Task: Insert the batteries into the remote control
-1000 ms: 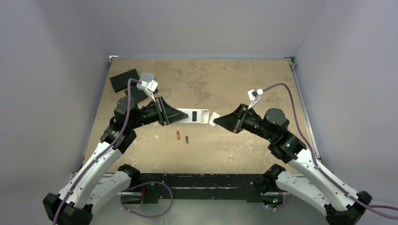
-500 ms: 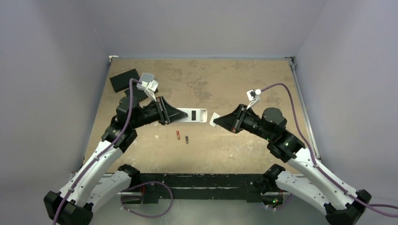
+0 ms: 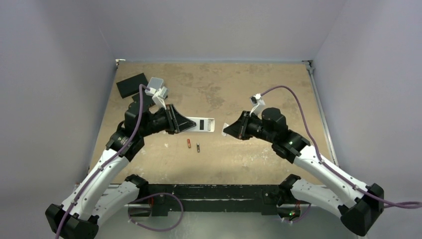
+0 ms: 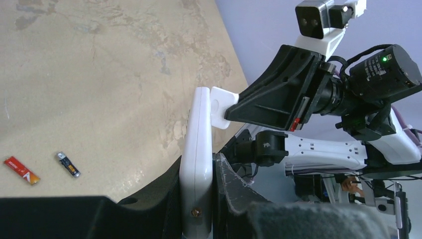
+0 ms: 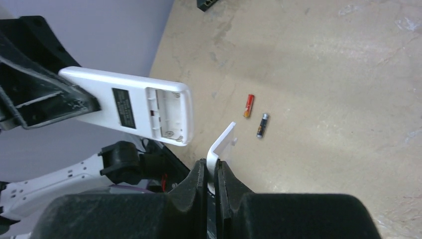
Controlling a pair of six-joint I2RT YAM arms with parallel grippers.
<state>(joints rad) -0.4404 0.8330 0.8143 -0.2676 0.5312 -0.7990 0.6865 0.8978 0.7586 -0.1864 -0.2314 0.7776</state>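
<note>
My right gripper is holding the white battery cover clear of the remote's open compartment, so it should keep going down to the free table area and let go of the cover there.
My left gripper is shut on the white remote control and holds it above the table. In the right wrist view the remote's back faces the camera with its battery compartment open and empty. My right gripper is shut on the thin white battery cover, just off the remote's free end. The reddish-orange battery and the dark battery lie side by side on the table below the remote. They also show in the left wrist view.
A flat black slab and a light grey box sit at the back left corner. Another black slab is partly hidden under my left arm. Grey walls close the tan table on three sides.
My right arm has moved down, and the cover is now farther from the remote's end. My left gripper with the remote has shifted slightly left. The batteries have not moved.
</note>
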